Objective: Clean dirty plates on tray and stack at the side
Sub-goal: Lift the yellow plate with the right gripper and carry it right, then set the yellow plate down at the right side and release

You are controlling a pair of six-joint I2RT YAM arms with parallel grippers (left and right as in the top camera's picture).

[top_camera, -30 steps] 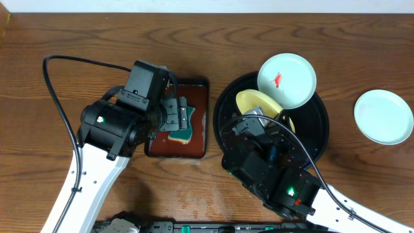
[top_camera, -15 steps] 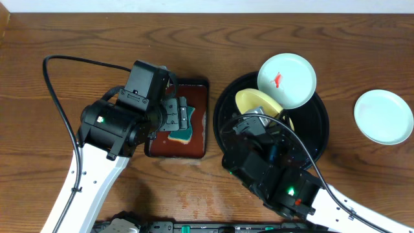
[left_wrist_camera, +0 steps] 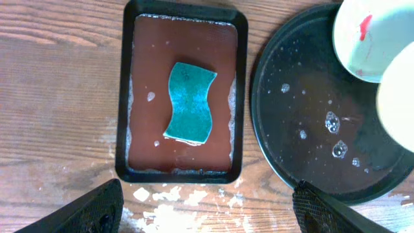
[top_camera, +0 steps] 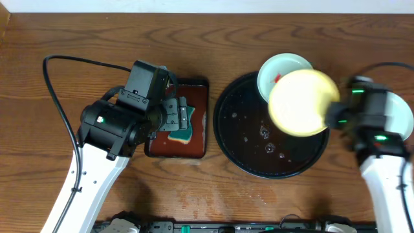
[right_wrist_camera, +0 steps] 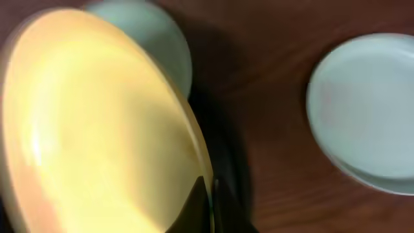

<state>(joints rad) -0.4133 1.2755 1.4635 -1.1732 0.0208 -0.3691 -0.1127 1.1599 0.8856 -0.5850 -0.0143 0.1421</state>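
Observation:
The pale yellow plate's side point(top_camera: 301, 102) is clear of smears, so the robot's right gripper should go on toward the clean white plate at the side point(top_camera: 401, 116) and let go on top.
My right gripper point(top_camera: 331, 114) is shut on the rim of a pale yellow plate point(top_camera: 301, 102), which hangs tilted over the right side of the black tray point(top_camera: 249, 145). In the right wrist view the jaws point(right_wrist_camera: 208, 194) pinch the yellow plate's point(right_wrist_camera: 97, 129) edge. A white plate with a red smear point(top_camera: 277, 68) leans on the tray's far rim, partly hidden behind the yellow one. Another white plate point(top_camera: 402, 120) lies on the table to the right, showing clean in the right wrist view point(right_wrist_camera: 369, 110). My left gripper point(left_wrist_camera: 207, 207) is open and holds nothing.
A rectangular reddish-brown tray point(top_camera: 195, 90) left of the black tray holds soapy water and a teal sponge point(left_wrist_camera: 189, 101), directly under my left gripper point(top_camera: 173, 116). Foam spots lie on the wood in front of it. Suds and droplets dot the black tray's floor point(left_wrist_camera: 304, 84).
My right arm has swung from the tray's front to its right side. The yellow plate has come up off the tray in its grip. The left arm has not moved.

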